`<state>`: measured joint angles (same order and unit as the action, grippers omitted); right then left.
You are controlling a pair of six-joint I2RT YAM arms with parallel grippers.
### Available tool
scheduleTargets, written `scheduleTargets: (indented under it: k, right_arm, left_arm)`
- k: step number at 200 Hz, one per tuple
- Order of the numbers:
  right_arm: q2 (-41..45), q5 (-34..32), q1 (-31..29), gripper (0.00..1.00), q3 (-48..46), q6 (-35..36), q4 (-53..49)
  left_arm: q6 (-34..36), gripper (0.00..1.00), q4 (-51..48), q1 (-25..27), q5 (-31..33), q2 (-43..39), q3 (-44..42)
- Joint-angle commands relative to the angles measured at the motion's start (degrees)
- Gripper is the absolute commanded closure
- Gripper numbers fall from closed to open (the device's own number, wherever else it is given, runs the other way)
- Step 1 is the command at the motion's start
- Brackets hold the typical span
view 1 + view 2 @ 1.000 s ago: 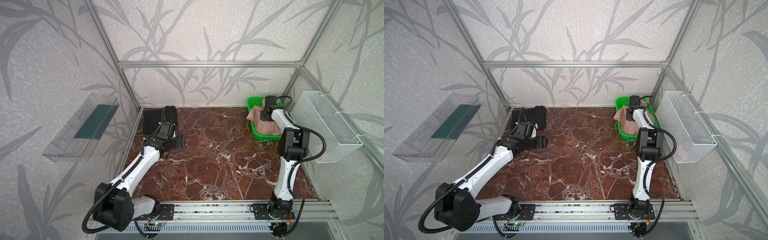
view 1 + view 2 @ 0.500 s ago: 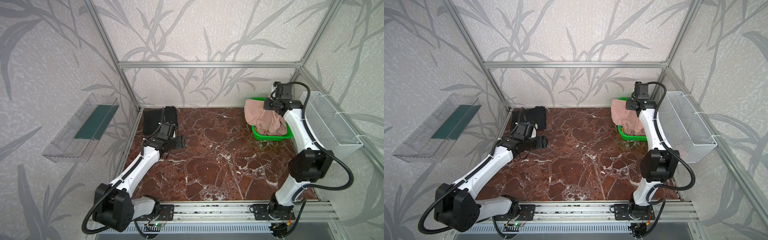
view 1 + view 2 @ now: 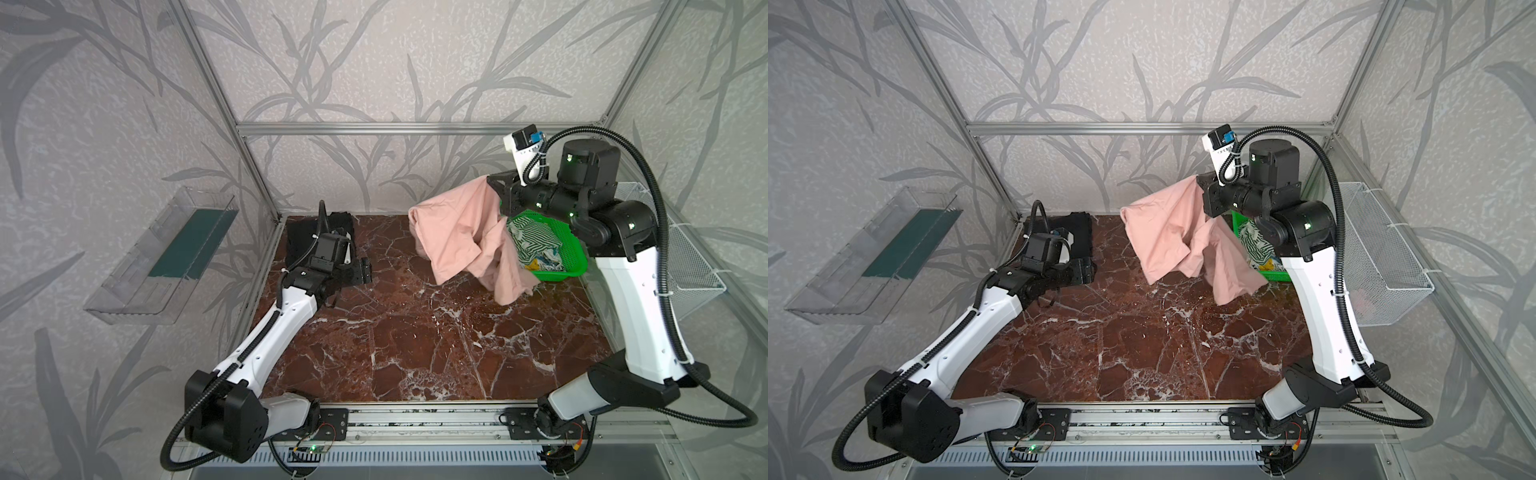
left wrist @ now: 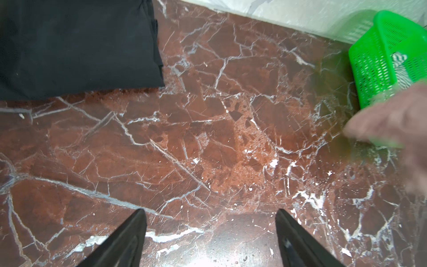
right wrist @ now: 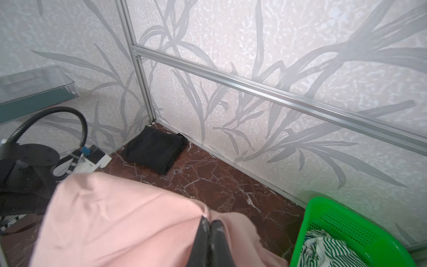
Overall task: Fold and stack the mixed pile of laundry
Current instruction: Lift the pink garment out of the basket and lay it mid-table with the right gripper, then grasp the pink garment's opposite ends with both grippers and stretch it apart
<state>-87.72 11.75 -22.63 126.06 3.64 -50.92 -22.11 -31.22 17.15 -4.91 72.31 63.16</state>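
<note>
My right gripper should lay the dusty-pink shorts (image 3: 468, 232) across the marble (image 3: 428, 328) and my left gripper should grip their loose end, because the shorts hang crumpled from my right gripper alone.
My right gripper (image 3: 496, 193) (image 5: 210, 225) is shut on the dusty-pink shorts (image 3: 457, 237) (image 5: 115, 219). They hang in the air beside the back right of the table, with their lower edge near the marble. The green-and-white striped cloth (image 3: 530, 239) (image 5: 323, 252) and a small multicoloured piece (image 3: 536, 262) lie in the green basket (image 3: 573, 249). In the back left corner the black T-shirt (image 3: 301, 232) (image 4: 69, 46) lies folded. Just in front of it my left gripper (image 3: 365, 270) (image 4: 210, 222) hovers open and empty over bare marble.
A white wire mesh basket (image 3: 685, 257) hangs on the right wall, behind my right arm. A clear plastic shelf (image 3: 166, 257) juts from the left wall. The red marble table (image 3: 415, 332) is ringed by aluminium frame posts and rails.
My right arm has risen and swung left, lifting the pink shorts out of the green basket, which uncovers the striped cloth. The left arm has risen slightly.
</note>
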Motion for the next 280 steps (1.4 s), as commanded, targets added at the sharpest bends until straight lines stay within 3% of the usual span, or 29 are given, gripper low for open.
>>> scheduleTargets:
  k: [1,29,49,72,86,115,144,160,186,216,247,280]
  right_arm:
    - [1.4,1.9,0.2,1.00,-10.6,-2.2,2.5]
    - [3.5,-0.5,0.2,1.00,-31.4,-7.5,10.3]
    - [2.2,-8.8,0.4,0.98,-42.9,-10.6,11.8]
    - [-1.2,-17.3,0.5,0.82,-48.8,-12.0,9.7]
    - [-2.7,-19.0,0.5,0.68,-48.4,-11.4,5.8]
    - [-0.7,-16.6,-0.2,0.51,-48.7,-9.8,2.9]
    - [4.8,-2.4,-2.1,0.40,-50.9,-7.4,2.9]
    - [7.7,1.5,-3.0,0.37,-53.9,-7.7,2.7]
    - [11.7,-1.2,-3.1,0.34,-60.4,-10.9,2.7]
    - [13.7,-5.3,-2.9,0.34,-66.7,-15.0,1.6]
    - [14.7,-3.6,-2.2,0.34,-70.6,-18.2,0.2]
    - [16.0,-1.2,-1.2,0.31,-74.1,-19.9,0.5]
  left_arm:
    - [1.4,0.16,-2.7,0.0,-1.5,-3.2,1.7]
    - [2.2,0.18,-4.8,0.0,-4.1,-7.1,-0.1]
    - [2.2,0.17,-7.1,0.0,-4.1,-9.8,-2.8]
    - [1.8,0.17,-8.4,0.0,-3.3,-12.5,-7.1]
    - [1.2,0.18,-9.1,0.0,-3.8,-13.4,-9.1]
    - [-3.1,0.20,-8.5,0.2,-6.1,-13.9,-14.0]
    - [-9.0,0.24,-6.2,0.9,-8.0,-13.7,-19.1]
    - [-13.1,0.27,-6.1,1.2,-6.8,-13.3,-21.4]
    - [-16.5,0.27,-4.5,2.2,-7.7,-12.4,-25.3]
    - [-17.2,0.27,4.3,4.2,-9.0,-9.8,-30.5]
    - [-17.0,0.26,18.5,5.0,-12.8,-5.8,-35.7]
    - [-14.9,0.27,25.4,5.4,-15.1,0.8,-35.7]
